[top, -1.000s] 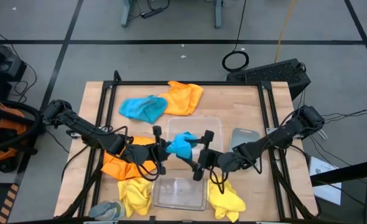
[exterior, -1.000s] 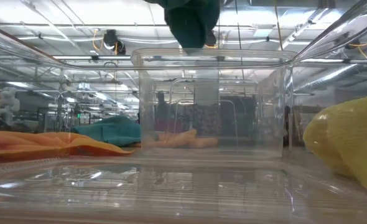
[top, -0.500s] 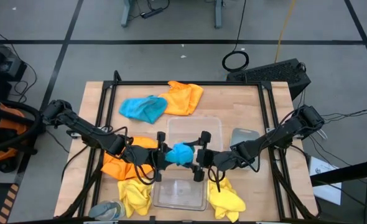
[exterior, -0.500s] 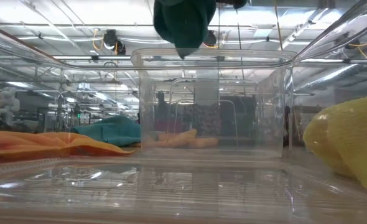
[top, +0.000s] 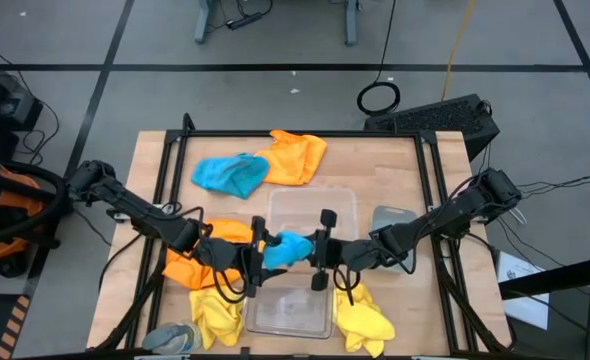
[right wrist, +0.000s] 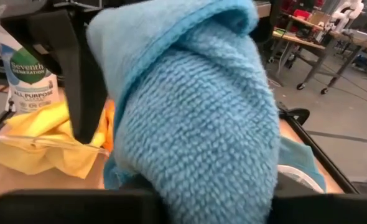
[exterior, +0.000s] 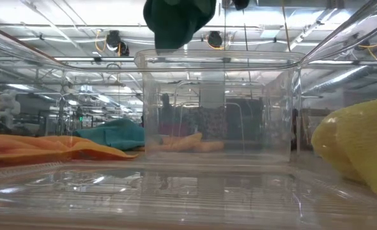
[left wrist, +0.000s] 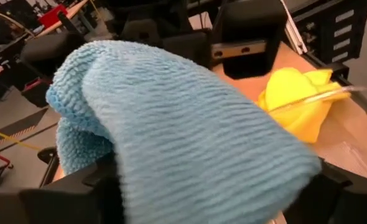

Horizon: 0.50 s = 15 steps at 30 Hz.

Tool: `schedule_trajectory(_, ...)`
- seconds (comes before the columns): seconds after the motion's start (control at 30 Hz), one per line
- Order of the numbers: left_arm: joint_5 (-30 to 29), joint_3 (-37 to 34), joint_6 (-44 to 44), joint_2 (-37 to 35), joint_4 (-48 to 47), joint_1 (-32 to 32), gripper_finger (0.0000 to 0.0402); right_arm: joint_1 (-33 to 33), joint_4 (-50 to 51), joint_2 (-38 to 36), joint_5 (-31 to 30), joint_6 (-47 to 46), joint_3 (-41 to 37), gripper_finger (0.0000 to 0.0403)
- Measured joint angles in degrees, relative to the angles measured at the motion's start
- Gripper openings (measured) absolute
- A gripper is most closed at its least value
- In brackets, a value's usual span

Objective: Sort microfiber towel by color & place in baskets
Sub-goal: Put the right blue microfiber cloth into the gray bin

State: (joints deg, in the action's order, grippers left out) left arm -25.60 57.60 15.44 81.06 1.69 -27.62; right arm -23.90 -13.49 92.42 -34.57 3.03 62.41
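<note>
The blue towel's end (top: 276, 256) is between my left gripper's open fingers, so next my left gripper moves back before my right gripper takes the towel to the greyish basket (top: 391, 216).
A bunched blue microfiber towel (top: 287, 248) hangs in the air above the middle of the table, over the two clear baskets (top: 351, 195) (top: 327, 318). My right gripper (top: 315, 250) is shut on it from the right. My left gripper (top: 262, 253) faces it from the left, open, with the towel's (left wrist: 183, 124) other end lying between its spread fingers. I cannot tell whether those fingers touch it. In the low view the towel (exterior: 176, 22) hangs at the top edge, above the basket rim. My right gripper holds the blue towel by its right-hand end (right wrist: 202, 183), a bunch of several layers. It comes in nearly level from the table's right. The towel itself covers the fingers, so the exact place of the pinch is hidden. The towel is lifted clear of the baskets.
On the wood lie a second blue towel (top: 230, 173) and an orange one (top: 297, 155) at the far side, an orange one (top: 190, 265) at the left, and yellow ones (top: 215, 312) (top: 363, 318) near the front. A greyish basket (top: 393, 220) stands right of centre. A small grey thing (top: 170, 338) sits front left.
The blue towel has passed from one hand to the other. My left gripper has opened and my right gripper has shut on the bunch. Both wrists have turned to face each other more squarely. The towel has swung a little toward the near left and stays clear of the baskets.
</note>
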Motion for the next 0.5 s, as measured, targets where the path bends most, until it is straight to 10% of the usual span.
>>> schedule_trajectory(0.2, -5.3, 0.0, 0.4, -0.1, -3.1, -2.2, 0.0316, -0.5, 0.4, -0.3, 0.0, 1.7, 0.0, 0.0010)
schedule_trajectory(0.5, -11.3, 0.0, 0.3, -2.1, -6.4, -6.3, 0.0316, -1.8, 2.3, -1.0, -2.3, 0.8, 0.0, 0.0030)
